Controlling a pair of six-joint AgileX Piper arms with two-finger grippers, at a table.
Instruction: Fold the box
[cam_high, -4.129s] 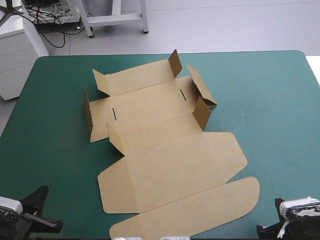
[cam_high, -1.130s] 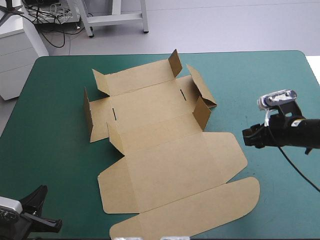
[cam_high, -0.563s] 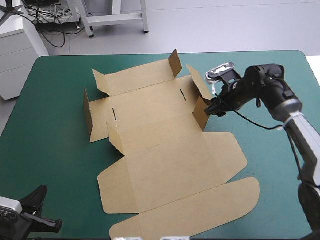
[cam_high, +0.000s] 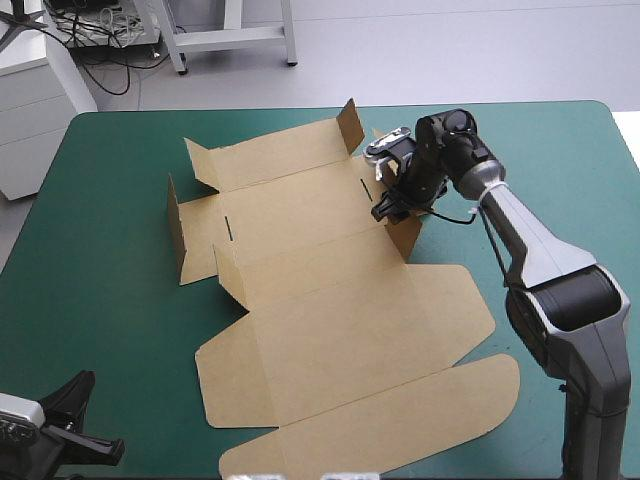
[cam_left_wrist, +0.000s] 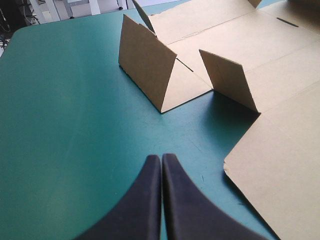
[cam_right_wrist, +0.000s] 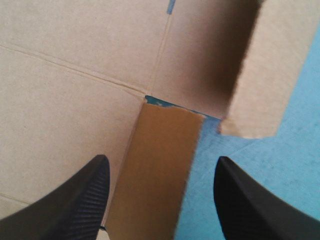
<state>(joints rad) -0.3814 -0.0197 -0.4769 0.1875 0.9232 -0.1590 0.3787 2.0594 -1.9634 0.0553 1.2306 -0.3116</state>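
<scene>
The raised corner flap (cam_high: 406, 235) is attached to the flat box along a crease (cam_right_wrist: 127, 146), so the whole box will turn around when I pull on that flap.
The brown box (cam_high: 330, 310) lies as a mostly flat cut sheet in the middle of the table, with several small flaps raised at its far end. My right gripper (cam_high: 386, 207) hangs open over the box's far right side, above a raised corner flap (cam_high: 405, 228). In the right wrist view that flap (cam_right_wrist: 165, 135) stands between the open fingers of the right gripper (cam_right_wrist: 160, 167), with the box's panel (cam_right_wrist: 75, 50) beyond. My left gripper (cam_high: 85, 385) rests shut at the table's near left corner. Ahead of the left gripper (cam_left_wrist: 161, 157) stand the box's left raised flaps (cam_left_wrist: 150, 65).
The box's wide lid panel and rounded tuck flap (cam_high: 400, 420) reach almost to the near edge. Bare teal-green cover (cam_high: 560, 160) shows on the right of the box and along the left side (cam_high: 90, 250).
My right arm has come up from the near right corner, swung across the table's right side, and now holds its open gripper over the box's right corner flap. The left gripper has not moved.
</scene>
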